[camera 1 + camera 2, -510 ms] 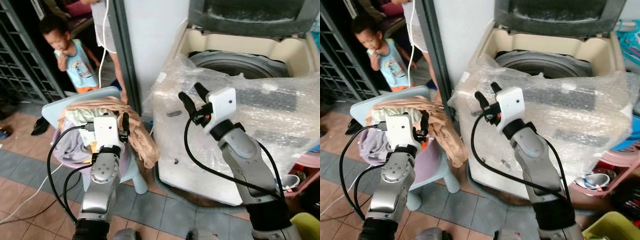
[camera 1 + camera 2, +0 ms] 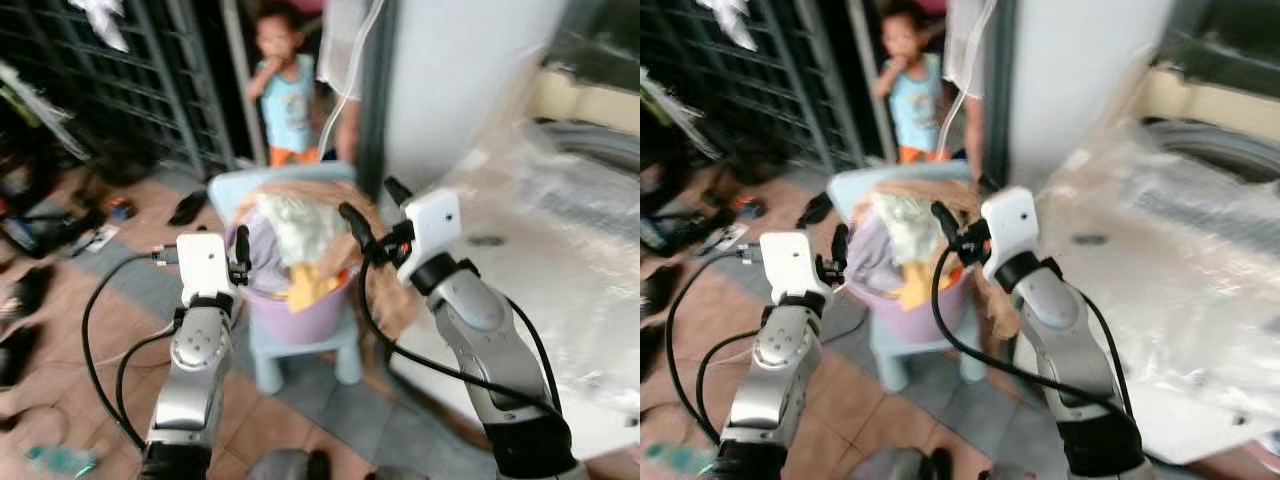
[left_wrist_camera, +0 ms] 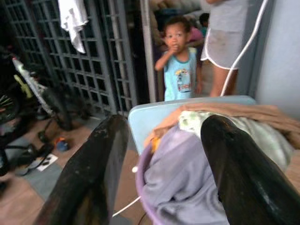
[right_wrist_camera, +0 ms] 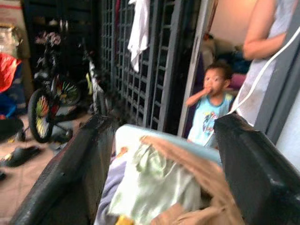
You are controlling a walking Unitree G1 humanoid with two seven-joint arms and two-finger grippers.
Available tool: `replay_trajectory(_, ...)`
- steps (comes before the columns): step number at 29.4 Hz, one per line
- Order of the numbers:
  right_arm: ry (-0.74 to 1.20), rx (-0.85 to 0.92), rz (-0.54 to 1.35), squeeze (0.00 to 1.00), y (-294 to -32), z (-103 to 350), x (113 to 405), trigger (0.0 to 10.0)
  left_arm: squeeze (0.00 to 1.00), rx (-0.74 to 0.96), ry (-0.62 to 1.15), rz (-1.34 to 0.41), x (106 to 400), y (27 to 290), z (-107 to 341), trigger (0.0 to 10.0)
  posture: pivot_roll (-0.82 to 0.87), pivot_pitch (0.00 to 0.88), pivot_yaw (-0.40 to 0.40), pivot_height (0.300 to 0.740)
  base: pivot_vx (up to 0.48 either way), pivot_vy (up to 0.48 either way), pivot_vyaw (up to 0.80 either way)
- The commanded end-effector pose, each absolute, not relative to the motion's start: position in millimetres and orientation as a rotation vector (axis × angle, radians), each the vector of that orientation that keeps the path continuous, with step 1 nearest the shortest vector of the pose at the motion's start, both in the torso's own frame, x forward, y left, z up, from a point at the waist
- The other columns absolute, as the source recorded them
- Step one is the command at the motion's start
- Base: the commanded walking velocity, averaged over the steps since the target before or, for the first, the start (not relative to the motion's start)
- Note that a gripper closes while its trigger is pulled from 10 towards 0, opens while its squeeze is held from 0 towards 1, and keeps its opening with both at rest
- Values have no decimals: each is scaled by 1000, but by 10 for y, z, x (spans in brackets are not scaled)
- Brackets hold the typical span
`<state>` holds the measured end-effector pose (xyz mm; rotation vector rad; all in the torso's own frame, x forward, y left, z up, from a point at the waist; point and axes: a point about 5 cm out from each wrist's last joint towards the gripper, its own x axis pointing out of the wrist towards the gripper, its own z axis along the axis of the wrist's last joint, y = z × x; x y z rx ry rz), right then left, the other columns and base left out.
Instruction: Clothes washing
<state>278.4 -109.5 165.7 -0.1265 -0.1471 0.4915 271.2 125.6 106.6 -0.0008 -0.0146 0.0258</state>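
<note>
The tan cloth [image 2: 345, 252] goes around behind the pile and spills over the basin's side [image 2: 388, 298]. I expect it to hang in a long drape when I lift it.
A purple basin [image 2: 300, 315] heaped with clothes stands on a pale blue chair [image 2: 305, 355]. The pile holds a lavender garment [image 3: 183, 178], a pale green one [image 4: 154, 183] and a tan one [image 3: 239, 112]. My left gripper [image 2: 241, 262] is open and held just left of the basin, with nothing between its fingers [image 3: 93, 168]. At the basin's right side, level with the top of the pile, my right gripper [image 2: 372, 212] is also open and empty. The washing machine [image 2: 560, 230], wrapped in bubble plastic, stands to the right. The eye views are blurred.
A child [image 2: 290, 95] and another person [image 2: 345, 50] stand in the doorway behind the chair, with a white cable hanging there. A metal gate [image 4: 140, 84], a bicycle [image 4: 47, 112] and shoes [image 2: 190, 205] lie to the left on the tiled floor.
The camera has swung left, so the basin now sits mid-picture and the washer at the right edge. My right gripper now stands by the clothes pile instead of over the washer. Both grippers remain open.
</note>
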Motion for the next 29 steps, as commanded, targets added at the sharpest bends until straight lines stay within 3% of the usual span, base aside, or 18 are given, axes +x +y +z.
replay_trajectory(1,-163,-128,478,1000,-1112,1703,2784,10000,0,5,-31,11,2727,1239,1118,10000,-92,0,81,740,0,0,0)
replay_trajectory(3,-158,-134,473,1000,-1112,1691,2786,10000,0,8,-30,10,2727,1242,1117,10000,-93,0,82,740,0,0,0)
replay_trajectory(4,-145,-153,456,0,-1128,1664,2795,10000,0,9,-33,5,2728,1242,1119,10000,-92,0,83,740,0,0,0)
replay_trajectory(15,29,-290,352,0,-1300,1336,2879,10000,0,16,-46,0,2724,1284,1141,10000,-82,0,81,740,257,0,0)
replay_trajectory(29,112,-442,421,0,-1373,1135,2901,10000,0,24,-37,9,2692,1321,1134,10000,-67,0,82,740,363,0,0)
